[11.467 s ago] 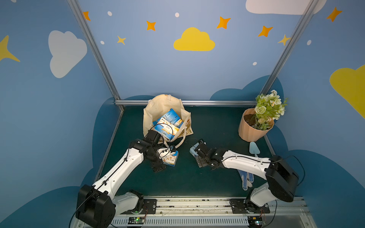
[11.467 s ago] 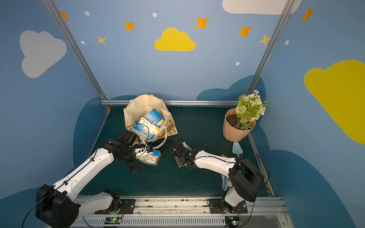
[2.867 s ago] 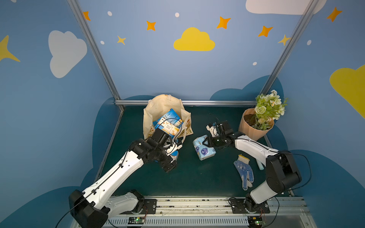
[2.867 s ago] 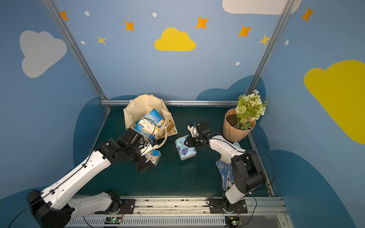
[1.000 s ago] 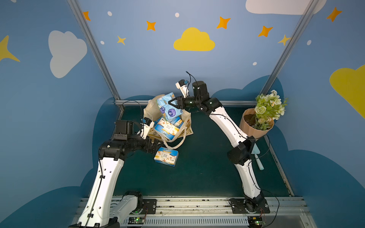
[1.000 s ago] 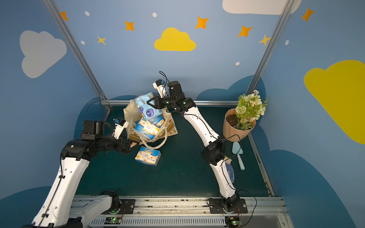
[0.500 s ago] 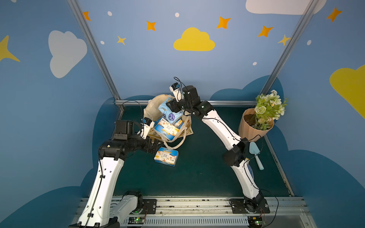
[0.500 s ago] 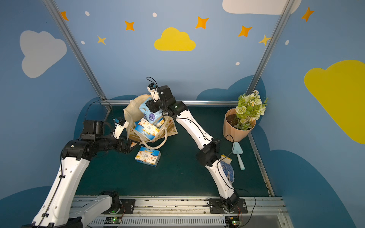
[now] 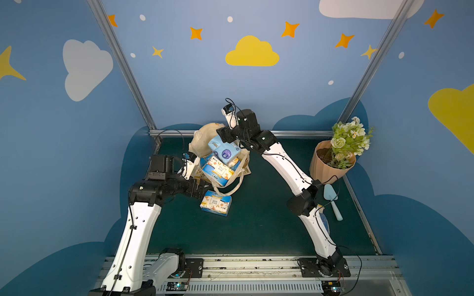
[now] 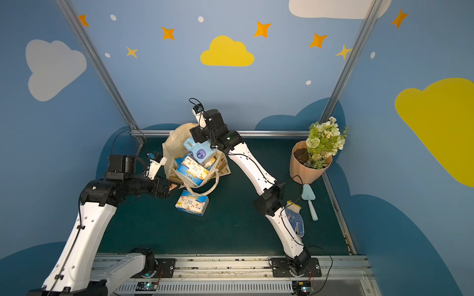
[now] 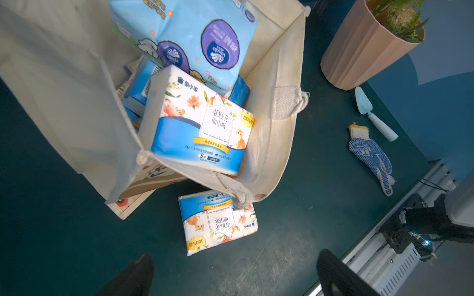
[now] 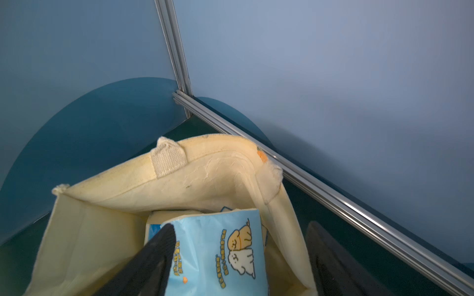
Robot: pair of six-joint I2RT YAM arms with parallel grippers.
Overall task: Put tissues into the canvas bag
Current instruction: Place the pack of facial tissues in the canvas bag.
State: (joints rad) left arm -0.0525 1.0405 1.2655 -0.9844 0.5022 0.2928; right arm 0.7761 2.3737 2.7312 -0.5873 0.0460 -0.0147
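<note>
My left gripper should back away and come down at the pack's near edge (image 9: 214, 212), because the canvas bag's handle (image 9: 223, 194) hangs over the far edge of the floral pack.
The cream canvas bag (image 9: 202, 135) stands open at the back middle of the mat, holding several tissues. A pale blue pack with a purple circle (image 9: 223, 150) lies on top, above a floral blue and white pack (image 9: 218, 170). My right gripper (image 9: 225, 135) hangs over the bag's mouth. In the right wrist view it (image 12: 239, 226) is open, straddling the pale blue pack (image 12: 223, 251), with the bag's wall (image 12: 205, 179) between the pack and one finger. One more floral pack (image 9: 216, 206) lies on the mat before the bag. My left gripper (image 11: 236, 256) is open and empty beside it.
A peach ribbed pot of flowers (image 9: 331, 166) stands at the back right, with a pale blue trowel (image 9: 332, 202) in front of it. A blue-dotted white glove (image 10: 295, 221) lies by the right arm. Metal frame bars (image 9: 295, 133) edge the back wall.
My right gripper has risen and moved over the bag with the pale blue pack and spread its jaws, leaving the pack resting in the bag. The left arm has risen.
</note>
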